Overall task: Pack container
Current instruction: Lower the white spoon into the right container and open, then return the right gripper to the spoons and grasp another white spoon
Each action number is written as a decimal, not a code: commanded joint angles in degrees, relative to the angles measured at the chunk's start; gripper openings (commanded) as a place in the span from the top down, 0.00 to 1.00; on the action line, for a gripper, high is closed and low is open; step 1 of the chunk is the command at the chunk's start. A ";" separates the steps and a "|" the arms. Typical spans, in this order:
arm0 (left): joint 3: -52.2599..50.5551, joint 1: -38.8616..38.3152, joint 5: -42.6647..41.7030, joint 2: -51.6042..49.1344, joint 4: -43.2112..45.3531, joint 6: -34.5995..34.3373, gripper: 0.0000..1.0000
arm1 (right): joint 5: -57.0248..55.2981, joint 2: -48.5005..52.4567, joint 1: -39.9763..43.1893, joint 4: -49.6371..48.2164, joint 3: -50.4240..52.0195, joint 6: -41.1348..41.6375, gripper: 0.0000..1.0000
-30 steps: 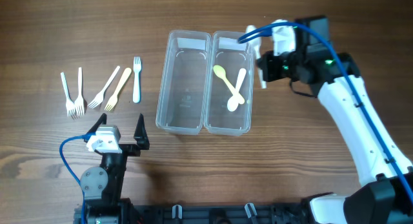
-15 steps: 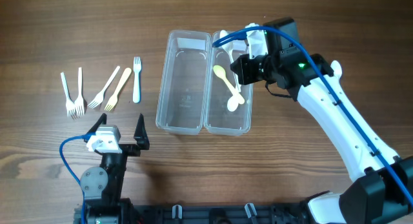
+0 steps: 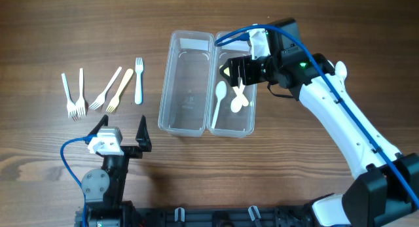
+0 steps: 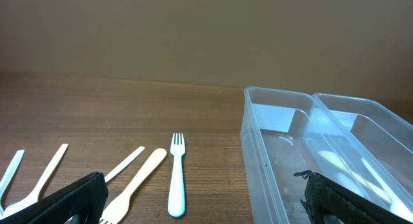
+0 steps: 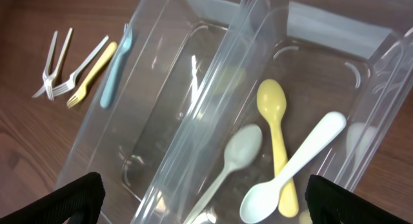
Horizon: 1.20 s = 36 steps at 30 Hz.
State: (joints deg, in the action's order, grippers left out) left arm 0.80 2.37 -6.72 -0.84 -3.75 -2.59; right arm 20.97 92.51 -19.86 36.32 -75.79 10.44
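I can see white spoons lying outside the spoon container and my right gripper is open, so I should keep moving toward those spoons until my fingers are on both sides of one.
Two clear containers stand side by side. The left one is empty. The right one holds a yellow spoon, a white spoon and a pale grey spoon, which lies free along its left wall. My right gripper hovers over the right container's far half, open, with nothing between its fingers. Several plastic forks lie on the table to the left. My left gripper rests open near the front edge, short of the forks, pointing at a blue fork.
The wooden table carries the forks, the two containers and, at the right, white spoons partly hidden by the right arm. The left arm's base and blue cable sit at the front left. The right arm slants across the table's right side.
My right gripper moved left over the right container and opened. The pale grey spoon it carried now lies in that container. The left arm has not moved.
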 commanded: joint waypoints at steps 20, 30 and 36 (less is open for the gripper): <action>-0.48 0.04 0.33 0.24 0.09 0.87 0.00 | -28.37 0.87 23.85 10.86 0.07 -13.73 0.31; -0.48 0.04 0.33 0.24 0.09 0.87 0.00 | -31.91 6.12 26.82 4.90 0.07 -19.89 0.44; -0.48 0.04 0.33 0.24 0.09 0.87 0.00 | -31.69 13.33 28.44 4.15 0.07 -23.37 0.43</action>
State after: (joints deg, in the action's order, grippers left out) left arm 0.80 2.35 -6.72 -0.84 -3.77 -2.59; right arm -9.17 101.67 7.49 41.01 -75.79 -10.00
